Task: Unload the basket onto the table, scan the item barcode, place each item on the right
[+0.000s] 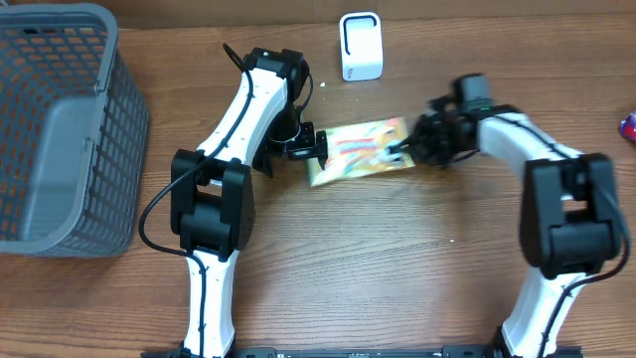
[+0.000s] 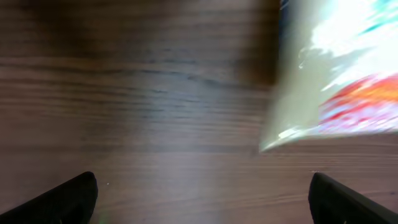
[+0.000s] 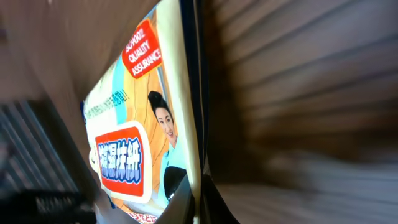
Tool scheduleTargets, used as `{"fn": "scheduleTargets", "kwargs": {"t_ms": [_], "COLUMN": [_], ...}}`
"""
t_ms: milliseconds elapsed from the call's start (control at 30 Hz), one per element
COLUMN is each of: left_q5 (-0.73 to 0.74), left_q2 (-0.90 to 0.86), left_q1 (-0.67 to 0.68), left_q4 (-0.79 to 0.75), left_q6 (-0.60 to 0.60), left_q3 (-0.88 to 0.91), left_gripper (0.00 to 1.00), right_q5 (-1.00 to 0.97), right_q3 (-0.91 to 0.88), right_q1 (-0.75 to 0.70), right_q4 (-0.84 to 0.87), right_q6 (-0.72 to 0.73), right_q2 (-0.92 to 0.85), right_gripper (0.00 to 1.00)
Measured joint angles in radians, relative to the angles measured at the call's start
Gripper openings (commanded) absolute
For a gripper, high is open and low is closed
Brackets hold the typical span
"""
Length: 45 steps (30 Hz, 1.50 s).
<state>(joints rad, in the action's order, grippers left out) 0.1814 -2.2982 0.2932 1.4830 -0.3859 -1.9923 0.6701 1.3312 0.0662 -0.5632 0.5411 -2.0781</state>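
Only the packet's thin edge is pinched in my right gripper, so I should put the packet down flat and grip it across its middle before I bring it to the scanner.
The item, a flat yellow wet-wipes packet with red and orange print, lies between the two arms at mid-table. My right gripper is shut on its right edge; the right wrist view shows the thin seam of the packet pinched between the jaws of that gripper. At the packet's left end my left gripper stands open, nothing between its fingers. In the left wrist view the packet is ahead to the right, above the gap of the left gripper. No barcode shows in any view.
A white scanner stand is at the back, just beyond the packet. A grey mesh basket fills the far left of the wooden table. A small coloured object sits at the right edge.
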Motion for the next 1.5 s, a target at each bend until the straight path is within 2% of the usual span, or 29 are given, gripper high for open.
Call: {"fn": "scheduleTargets", "kwargs": {"t_ms": [167,333,633,967,1000,1133,1400,1500], "left_q5": [0.040,0.070,0.146,0.186,0.186,0.186,0.178,0.131], "left_q2": [0.000,0.000,0.001,0.004,0.004,0.004,0.004,0.004], "left_q1": [0.002,0.002,0.001,0.002,0.002,0.004,0.008,0.010], "left_q4": [-0.074,-0.189,-0.385,-0.469,-0.473,-0.486,-0.449,-0.408], "left_q6": [0.000,-0.005,0.006,0.039,0.042,0.048,0.048,0.048], "left_q3": [0.000,0.013,0.158,0.174,0.174,0.174,0.174,0.174], "left_gripper": [1.00,1.00,1.00,0.51,0.44,0.04,0.04,0.04], "right_q5": [0.014,0.029,0.032,0.031,0.028,0.011,0.001,-0.019], "right_q3": [0.000,0.000,0.000,0.000,0.000,0.000,0.000,0.000], "right_q1": [-0.079,-0.037,0.045,0.046,0.046,0.046,0.047,0.052], "right_q4": [-0.053,-0.074,-0.058,-0.069,-0.077,-0.117,-0.271,-0.348], "right_q6": [-0.019,-0.048,-0.064,-0.083,-0.086,-0.114,-0.223,-0.257], "right_q2": [-0.001,-0.003,-0.003,-0.003,-0.003,-0.003,-0.003,-0.003], "right_gripper": [0.04,0.04,0.04,0.04,0.04,0.04,0.04,0.11]}}
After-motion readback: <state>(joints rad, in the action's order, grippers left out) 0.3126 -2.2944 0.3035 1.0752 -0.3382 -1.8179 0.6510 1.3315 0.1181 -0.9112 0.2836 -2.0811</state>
